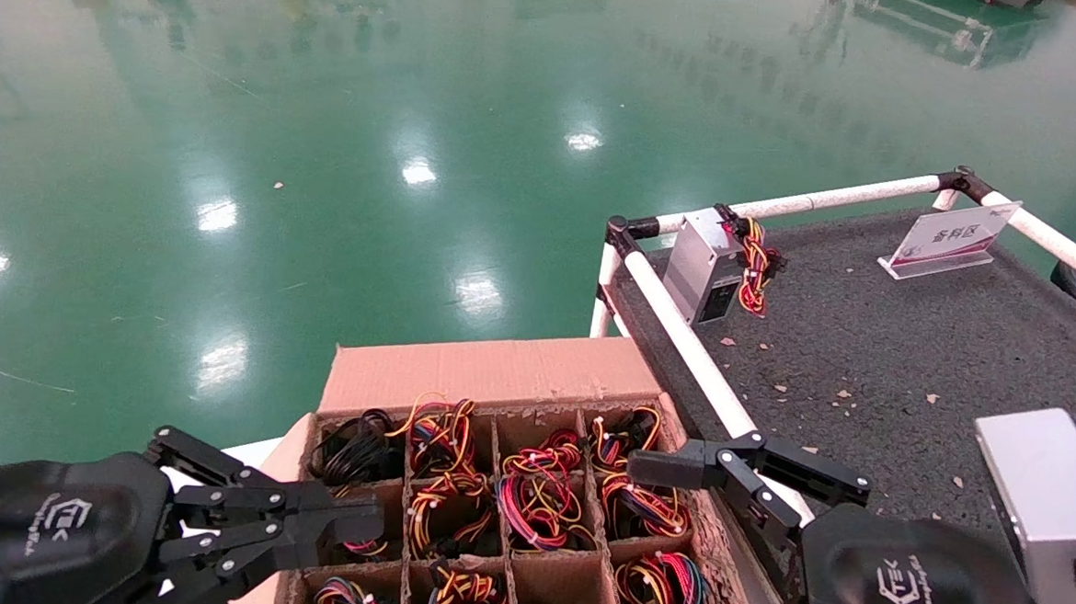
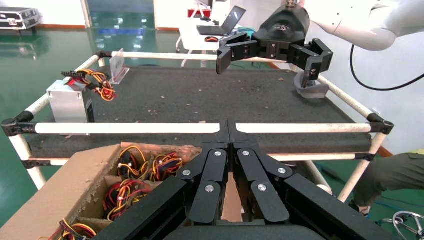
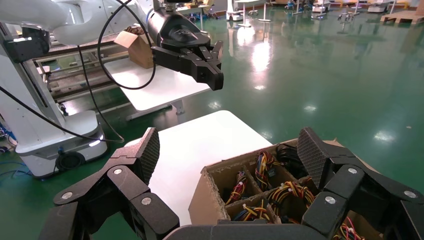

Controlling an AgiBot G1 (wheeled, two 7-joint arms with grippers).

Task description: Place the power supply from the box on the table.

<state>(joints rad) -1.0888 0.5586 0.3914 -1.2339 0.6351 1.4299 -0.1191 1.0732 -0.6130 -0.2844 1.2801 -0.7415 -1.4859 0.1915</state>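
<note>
The silver unit's wires (image 1: 750,249) are joined to its body. The hidden power supply should come along, hanging underneath, when I lift the wire bundle (image 1: 542,507).
The brown cardboard box (image 1: 488,373) stands low in the head view, its divider cells filled with red, yellow and black wire bundles (image 1: 537,500). The power supply bodies under those wires are hidden. My right gripper (image 1: 748,479) hangs open above the box's right edge, beside the table rail. In the right wrist view it (image 3: 231,152) is empty, with the box (image 3: 210,200) below it. My left gripper (image 1: 342,522) is shut and empty over the box's left side. Its fingertips (image 2: 223,127) are pressed together. The dark grey table (image 1: 913,358) lies to the right.
A silver unit with a tied wire bundle (image 1: 706,265) stands at the table's far-left corner by the white pipe rail (image 1: 683,342). A sign holder (image 1: 951,236) stands at the far side. A grey object (image 2: 310,90) lies on the table. The box rests on a white platform (image 3: 190,145).
</note>
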